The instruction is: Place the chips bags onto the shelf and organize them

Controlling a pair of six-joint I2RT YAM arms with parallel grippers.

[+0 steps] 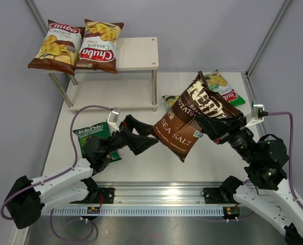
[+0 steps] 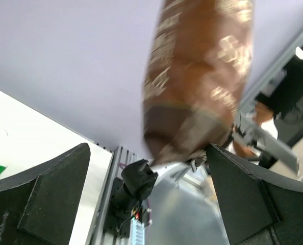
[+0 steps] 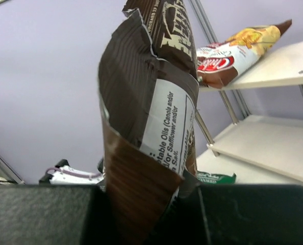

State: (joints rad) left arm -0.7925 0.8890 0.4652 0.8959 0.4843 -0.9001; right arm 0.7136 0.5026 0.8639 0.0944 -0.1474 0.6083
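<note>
The Sea Salt bag in my right gripper is far from the top board's empty end (image 1: pixel 137 53), so next my left gripper grabs the bag's bottom edge (image 1: pixel 166 144) before the bag goes on the shelf.
My right gripper (image 1: pixel 212 122) is shut on one end of the dark brown Kettle Sea Salt bag (image 1: pixel 192 118) and holds it in the air over the table's middle. The right wrist view shows the bag's end (image 3: pixel 141 148) pinched between my jaws (image 3: pixel 156 214). My left gripper (image 1: pixel 152 137) is open at the bag's lower left edge. In the left wrist view the blurred bag (image 2: pixel 197 81) hangs above the open fingers (image 2: pixel 54 194). Two brown Chuba Cassava bags (image 1: pixel 57 46) (image 1: pixel 99 46) lie on the shelf's top board (image 1: pixel 139 51).
A dark green bag (image 1: pixel 93 137) lies under my left arm. One green Chuba bag (image 1: pixel 224 87) lies at the back right, and another (image 1: pixel 169 100) peeks out behind the held bag. The top board's right third is bare. The lower board (image 3: pixel 269 143) shows in the right wrist view.
</note>
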